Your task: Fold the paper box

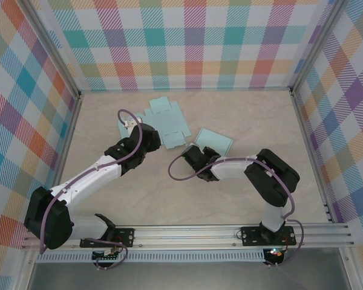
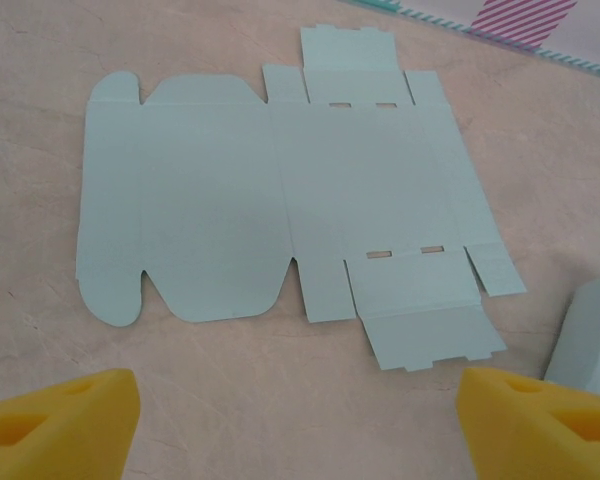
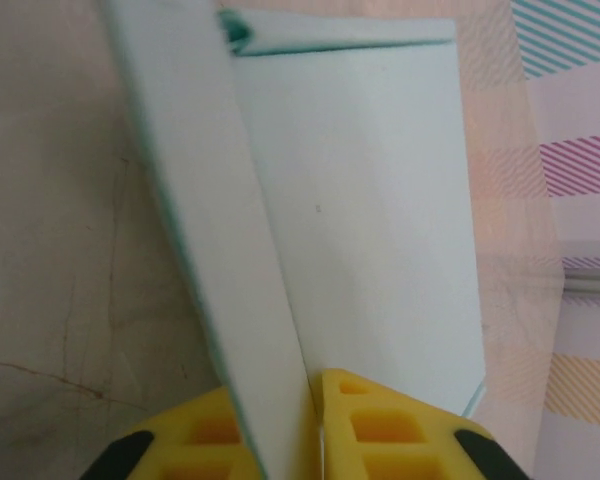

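My right gripper should swing the folded box around onto its narrow side with its end toward my left gripper, because the box lies flat (image 1: 215, 141) behind my right gripper.
A pale teal paper box blank (image 1: 166, 122) lies flat and unfolded on the table; in the left wrist view the paper box blank (image 2: 280, 190) shows its flaps and slots spread out. My left gripper (image 1: 146, 136) hovers just short of its near edge, open (image 2: 298, 405), with bare table between the yellow fingers (image 2: 60, 420). To its right a folded teal paper box (image 1: 215, 141) rests on the table. My right gripper (image 1: 196, 156) is shut on one upright side wall of the folded box (image 3: 380, 200), the thin wall pinched between the yellow pads (image 3: 380, 410) of the right gripper (image 3: 315, 390).
Checked cloth walls (image 1: 187, 42) enclose the beige table (image 1: 187, 199) on three sides. An aluminium rail (image 1: 193, 232) carrying both arm bases runs along the near edge. A corner of the folded box (image 2: 590, 330) shows at the right edge of the left wrist view.
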{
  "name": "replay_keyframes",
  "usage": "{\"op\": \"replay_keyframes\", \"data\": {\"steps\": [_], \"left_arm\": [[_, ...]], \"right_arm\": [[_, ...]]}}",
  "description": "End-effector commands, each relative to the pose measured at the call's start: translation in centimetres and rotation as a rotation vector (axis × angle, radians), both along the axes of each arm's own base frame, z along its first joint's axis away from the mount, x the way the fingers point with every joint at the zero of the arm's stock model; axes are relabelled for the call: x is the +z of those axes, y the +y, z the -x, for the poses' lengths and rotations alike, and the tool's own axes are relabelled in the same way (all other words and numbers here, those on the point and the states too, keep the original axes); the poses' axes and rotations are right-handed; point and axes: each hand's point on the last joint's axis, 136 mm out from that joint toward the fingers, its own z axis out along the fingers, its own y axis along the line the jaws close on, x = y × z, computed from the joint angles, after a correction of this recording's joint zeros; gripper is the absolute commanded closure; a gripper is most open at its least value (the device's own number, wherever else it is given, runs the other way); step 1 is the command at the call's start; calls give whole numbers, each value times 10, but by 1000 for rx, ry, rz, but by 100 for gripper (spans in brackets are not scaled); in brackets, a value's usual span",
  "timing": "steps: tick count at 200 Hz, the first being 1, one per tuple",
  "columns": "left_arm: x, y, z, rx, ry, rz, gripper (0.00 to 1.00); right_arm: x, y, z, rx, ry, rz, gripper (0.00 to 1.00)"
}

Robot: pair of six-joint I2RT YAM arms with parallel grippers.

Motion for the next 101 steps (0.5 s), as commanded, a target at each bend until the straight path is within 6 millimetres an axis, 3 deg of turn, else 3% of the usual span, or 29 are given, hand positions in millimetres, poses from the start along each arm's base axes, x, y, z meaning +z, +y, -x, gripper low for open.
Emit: {"op": "replay_keyframes", "data": {"steps": [1,17,47,101], "left_arm": [[-1,10,3,24,1,-7,17],[-1,8,3,18,2,-4,17],[-2,4,2,-5,11,6,18],[2,-16,4,-117,35,39,16]], "right_arm": [[8,12,2,40,33,-54,94],[20,14,3,42,42,-73,100],[50,18,13,45,104,-152,100],[95,21,53,56,354,-398,100]]}}
